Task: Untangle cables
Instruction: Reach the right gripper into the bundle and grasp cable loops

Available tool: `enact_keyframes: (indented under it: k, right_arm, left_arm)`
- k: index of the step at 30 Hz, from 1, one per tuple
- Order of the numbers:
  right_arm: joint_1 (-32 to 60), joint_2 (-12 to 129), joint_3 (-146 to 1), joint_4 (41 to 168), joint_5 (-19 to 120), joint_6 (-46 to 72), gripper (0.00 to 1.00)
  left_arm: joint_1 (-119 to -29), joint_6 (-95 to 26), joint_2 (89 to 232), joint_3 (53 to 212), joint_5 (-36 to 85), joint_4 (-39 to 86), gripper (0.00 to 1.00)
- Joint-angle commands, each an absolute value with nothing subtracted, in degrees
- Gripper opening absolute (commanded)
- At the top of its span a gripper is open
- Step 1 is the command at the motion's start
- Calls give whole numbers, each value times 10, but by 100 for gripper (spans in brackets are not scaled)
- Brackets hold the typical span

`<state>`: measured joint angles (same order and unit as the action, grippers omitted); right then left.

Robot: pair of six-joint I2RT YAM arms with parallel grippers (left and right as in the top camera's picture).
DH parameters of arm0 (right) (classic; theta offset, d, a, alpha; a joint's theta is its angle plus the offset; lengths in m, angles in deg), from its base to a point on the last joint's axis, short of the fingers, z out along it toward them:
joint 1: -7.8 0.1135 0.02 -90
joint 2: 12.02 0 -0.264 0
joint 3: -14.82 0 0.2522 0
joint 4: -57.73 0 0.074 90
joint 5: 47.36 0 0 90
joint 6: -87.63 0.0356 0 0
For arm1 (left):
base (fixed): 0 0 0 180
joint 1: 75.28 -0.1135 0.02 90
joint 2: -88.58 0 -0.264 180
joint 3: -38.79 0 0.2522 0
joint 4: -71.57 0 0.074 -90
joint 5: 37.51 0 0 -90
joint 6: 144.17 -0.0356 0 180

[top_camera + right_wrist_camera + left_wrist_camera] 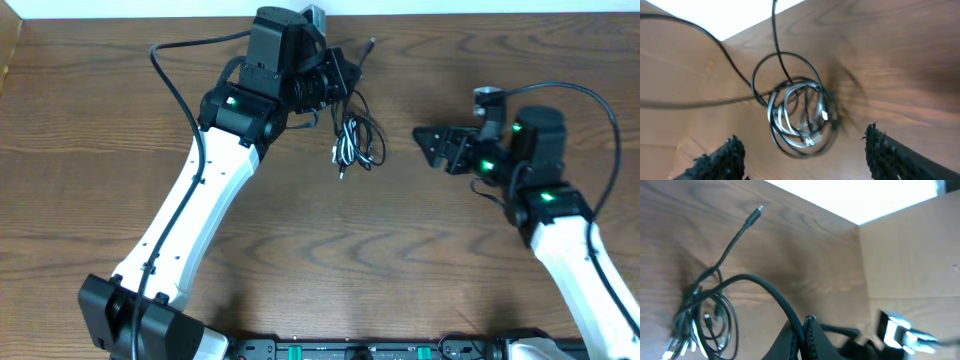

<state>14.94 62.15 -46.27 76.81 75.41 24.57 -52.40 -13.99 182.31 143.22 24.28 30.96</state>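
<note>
I should hold the tangle (372, 146) with my right gripper while my left gripper pulls back, because the black cable in my left gripper winds into the loose tangle (350, 122).
The cables (356, 140) hang as one tangle from my left gripper above the wooden table between my two arms, black loops wound round a white cord (786, 120). One black strand runs away from the tangle to a small plug (759, 210). My left gripper (341, 76) sits just behind the tangle and is shut on a black cable (771, 291) that arcs down into the bundle (705, 322). My right gripper (428, 147) is to the right of the tangle. It is open, its fingers (725, 157) standing short of the bundle (800, 117) without touching it.
A cardboard wall (910, 255) stands along one side of the table (300, 250). The arms' own thicker black leads (170, 70) loop over the table behind each arm. A white object (900, 330) shows beside the left gripper.
</note>
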Motion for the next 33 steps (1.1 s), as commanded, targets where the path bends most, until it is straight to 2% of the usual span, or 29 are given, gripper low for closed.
enact_keyframes:
  k: [1,5,10,16,20,23,26,33]
  right_arm:
    - [175,669,-472,734,743,331,75]
    - [192,721,-472,688,742,359,74]
    - [219,783,-472,631,737,384,68]
    - [272,855,-472,604,686,415,56]
    - [289,880,-472,590,686,419,31]
    - [283,880,-472,590,683,419,1]
    - [264,872,-472,592,688,414,1]
    - [196,815,-478,669,700,358,1]
  left_arm:
    - [-526,-125,1808,1451,168,314,7]
    - [-526,-125,1808,1451,140,313,8]
    - [-525,-125,1808,1451,118,313,8]
    - [-525,-125,1808,1451,113,310,8]
    - [-527,-139,1808,1451,116,309,8]
    - [-528,-169,1808,1451,144,294,8]
    - [-531,-189,1808,1451,221,251,8]
    - [-558,-236,1811,1446,513,122,8]
